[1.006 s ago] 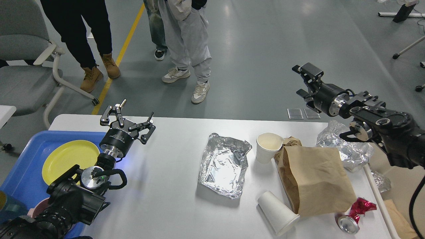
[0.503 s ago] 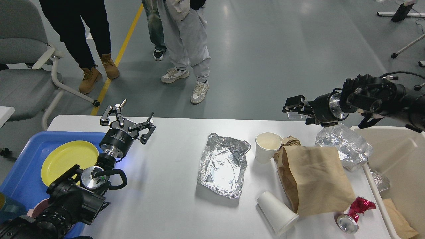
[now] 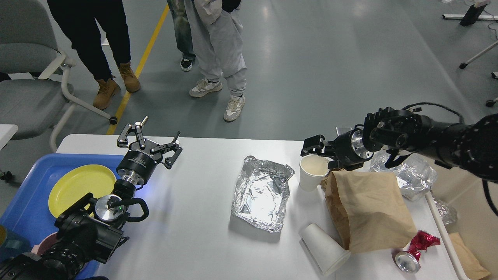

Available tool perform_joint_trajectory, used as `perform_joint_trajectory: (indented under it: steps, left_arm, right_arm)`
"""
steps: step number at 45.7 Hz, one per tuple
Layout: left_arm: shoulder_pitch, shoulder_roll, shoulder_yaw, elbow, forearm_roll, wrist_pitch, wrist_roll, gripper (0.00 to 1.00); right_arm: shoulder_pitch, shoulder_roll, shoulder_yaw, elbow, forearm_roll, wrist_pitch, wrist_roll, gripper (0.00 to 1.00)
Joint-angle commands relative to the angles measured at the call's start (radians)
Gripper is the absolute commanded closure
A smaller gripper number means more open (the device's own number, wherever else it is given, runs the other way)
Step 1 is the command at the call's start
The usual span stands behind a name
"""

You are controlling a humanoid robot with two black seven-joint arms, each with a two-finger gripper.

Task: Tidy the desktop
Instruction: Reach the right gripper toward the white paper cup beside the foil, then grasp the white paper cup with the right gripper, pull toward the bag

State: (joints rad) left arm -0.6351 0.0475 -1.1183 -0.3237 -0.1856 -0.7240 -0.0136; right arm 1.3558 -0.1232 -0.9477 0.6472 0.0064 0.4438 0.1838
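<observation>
The paper cup's opening (image 3: 314, 165) looks plain white inside. The upright paper cup (image 3: 311, 177) should turn out to be empty and tip sideways cleanly when I pick it up.
The white desktop (image 3: 202, 221) holds a foil tray (image 3: 260, 192), an upright paper cup (image 3: 312, 174), a fallen paper cup (image 3: 325, 249), a brown paper bag (image 3: 367, 210), crumpled foil (image 3: 404, 175) and a crushed red can (image 3: 414, 252). My right gripper (image 3: 321, 155) is open, just above the far rim of the upright cup; I cannot tell if it touches the cup. My left gripper (image 3: 161, 128) is open and empty over the desktop's far left, beside the blue tray.
A blue tray (image 3: 23, 202) with a yellow plate (image 3: 79, 184) stands at the left. A beige bin (image 3: 467, 202) stands at the right edge. People's legs (image 3: 218, 58) and a grey chair (image 3: 27, 77) are beyond the far edge.
My right arm has swung down and to the left, from high over the floor at the right to the upright paper cup. The left arm has not moved.
</observation>
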Motion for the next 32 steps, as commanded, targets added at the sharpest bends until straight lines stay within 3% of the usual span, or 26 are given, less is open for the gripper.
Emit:
perform_joint_trajectory:
  steps: [1,11,32]
  left_arm:
    - [0.000,0.000,0.000,0.000,0.000,0.000,0.000,0.04]
    - [0.000,0.000,0.000,0.000,0.000,0.000,0.000,0.04]
    - [0.000,0.000,0.000,0.000,0.000,0.000,0.000,0.04]
  right_arm:
    - [-0.029,0.019,-0.003,-0.024,0.007,-0.017,-0.017,0.11]
    - [-0.027,0.014,-0.011,-0.024,0.006,-0.017,-0.018,0.19]
    - [-0.003,0.002,-0.011,-0.023,0.007,-0.002,-0.018,0.13]
